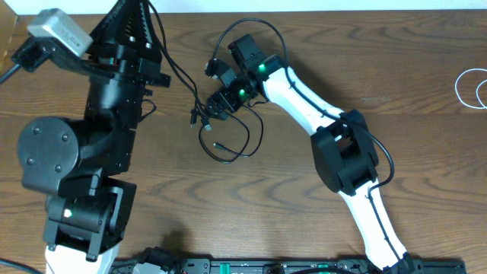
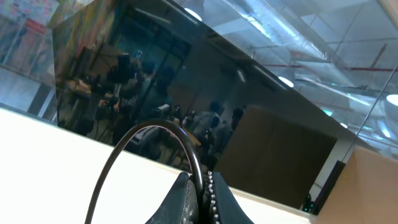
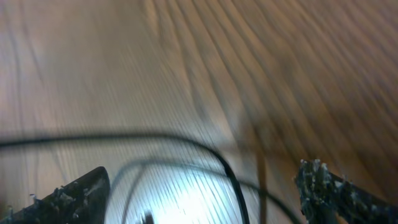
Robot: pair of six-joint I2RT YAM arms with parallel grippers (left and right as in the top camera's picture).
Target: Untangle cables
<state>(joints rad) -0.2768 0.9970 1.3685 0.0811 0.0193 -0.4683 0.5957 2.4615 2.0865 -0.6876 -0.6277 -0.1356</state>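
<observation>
I should lower my left gripper's raised piece of cable while my right gripper pulls the loop away, because that piece meets the looped cable at the cables' plug ends (image 1: 203, 119).
The black cable (image 1: 247, 144) lies looped on the wooden table (image 1: 380, 46) at centre, and one strand rises to my left gripper (image 1: 135, 11). That gripper is lifted high and shut on the black cable (image 2: 155, 127), which arches out from between its fingers (image 2: 186, 199). My right gripper (image 1: 221, 103) hangs low over the tangle near the small plug ends (image 1: 196, 118). In the blurred right wrist view it (image 3: 202, 180) stands open, with black cable strands (image 3: 230, 177) on the wood between its fingertips (image 3: 68, 196). The white cable (image 1: 470, 87) lies coiled at the far right edge.
The bulky black left arm (image 1: 84, 152) fills the left side of the table. The white right arm (image 1: 342, 152) runs from the front edge up to the centre. A black rail (image 1: 289, 266) lines the front edge.
</observation>
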